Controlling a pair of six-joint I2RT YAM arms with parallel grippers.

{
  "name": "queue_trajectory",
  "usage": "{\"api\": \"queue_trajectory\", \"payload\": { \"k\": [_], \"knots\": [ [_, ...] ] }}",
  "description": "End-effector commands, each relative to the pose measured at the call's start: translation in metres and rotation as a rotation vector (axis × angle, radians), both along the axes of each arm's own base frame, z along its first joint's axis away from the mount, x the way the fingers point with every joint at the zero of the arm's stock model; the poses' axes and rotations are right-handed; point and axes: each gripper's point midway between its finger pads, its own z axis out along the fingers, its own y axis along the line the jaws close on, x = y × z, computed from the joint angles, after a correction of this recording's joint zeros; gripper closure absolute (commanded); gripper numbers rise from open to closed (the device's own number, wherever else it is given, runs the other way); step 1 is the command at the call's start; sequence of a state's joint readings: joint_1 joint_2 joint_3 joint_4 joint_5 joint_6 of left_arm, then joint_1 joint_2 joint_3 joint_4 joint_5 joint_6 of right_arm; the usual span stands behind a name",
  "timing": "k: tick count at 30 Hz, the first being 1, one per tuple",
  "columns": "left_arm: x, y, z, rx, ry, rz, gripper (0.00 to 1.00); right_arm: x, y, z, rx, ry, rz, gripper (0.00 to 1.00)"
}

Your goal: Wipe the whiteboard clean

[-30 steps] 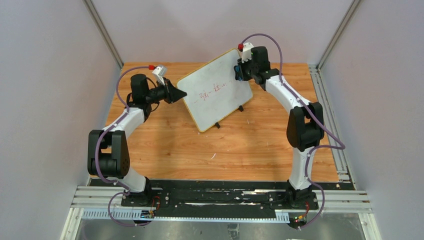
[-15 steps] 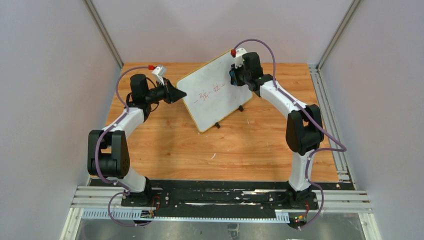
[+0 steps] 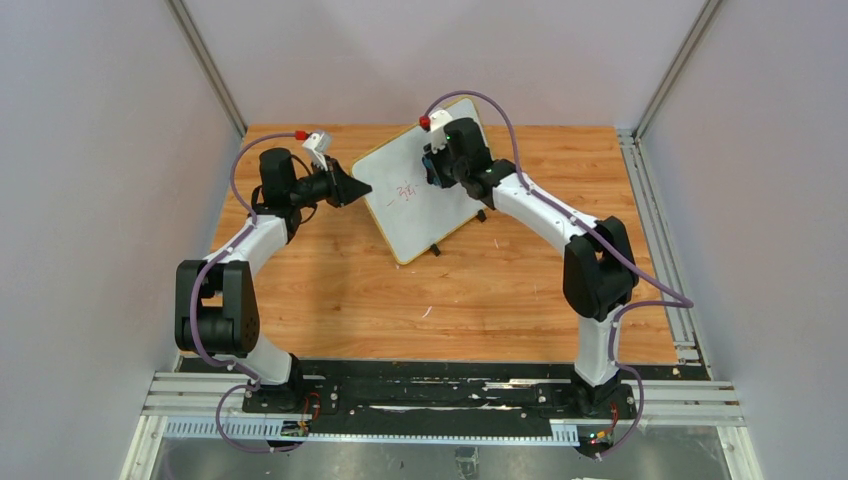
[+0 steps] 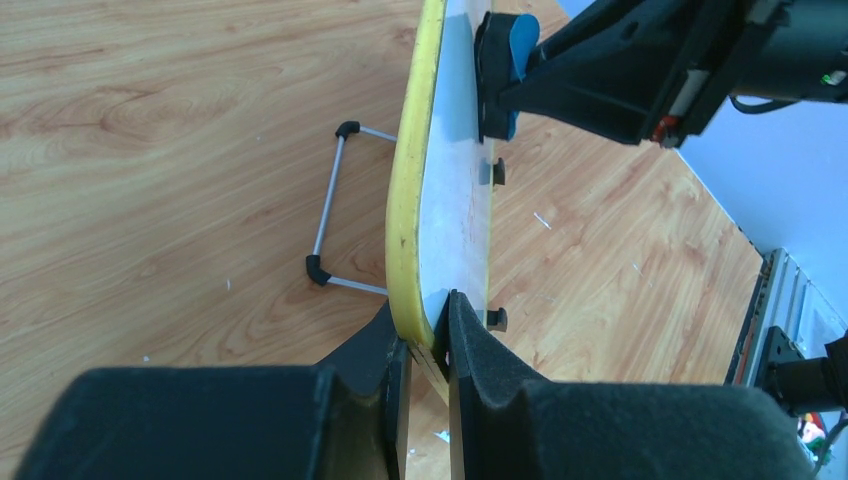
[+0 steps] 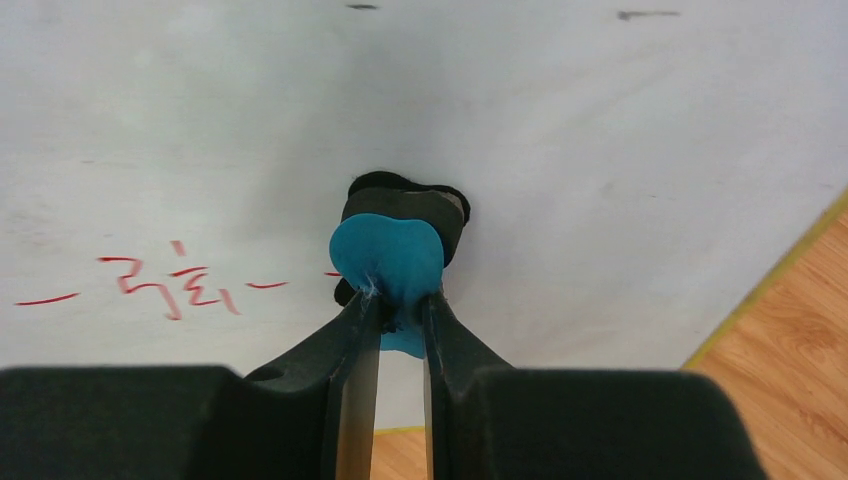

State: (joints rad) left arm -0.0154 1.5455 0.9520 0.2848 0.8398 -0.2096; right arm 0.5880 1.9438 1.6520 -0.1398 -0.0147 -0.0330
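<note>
Next, my right gripper turns back and wipes across the red handwriting, because the blue eraser is pressing on a clear part of the whiteboard next to the red handwriting.
The whiteboard, white with a thin yellow frame, stands tilted on the wooden table. My left gripper is shut on its left edge; in the left wrist view the yellow rim sits pinched between the pads. My right gripper is shut on a blue eraser with a black pad, pressed flat against the board face. Red handwriting lies just left of the eraser, and shows as small red handwriting in the top view. The eraser also shows against the board in the left wrist view.
The board's wire stand with black feet rests on the wood behind it. Grey walls close in the table on the left, the right and the back. A metal rail runs along the table's right side.
My right gripper has swept the eraser leftward across the board, and the red marks on the right part of the writing are gone. The left gripper has kept its hold on the edge.
</note>
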Motion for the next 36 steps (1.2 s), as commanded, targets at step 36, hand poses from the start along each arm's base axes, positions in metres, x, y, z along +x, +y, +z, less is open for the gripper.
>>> {"api": "queue_trajectory", "payload": {
  "k": [36],
  "knots": [
    [0.002, 0.007, -0.016, 0.114, -0.035, 0.006, 1.00, 0.007, -0.039, -0.015, 0.012, 0.054, -0.044, 0.99]
  ]
}}
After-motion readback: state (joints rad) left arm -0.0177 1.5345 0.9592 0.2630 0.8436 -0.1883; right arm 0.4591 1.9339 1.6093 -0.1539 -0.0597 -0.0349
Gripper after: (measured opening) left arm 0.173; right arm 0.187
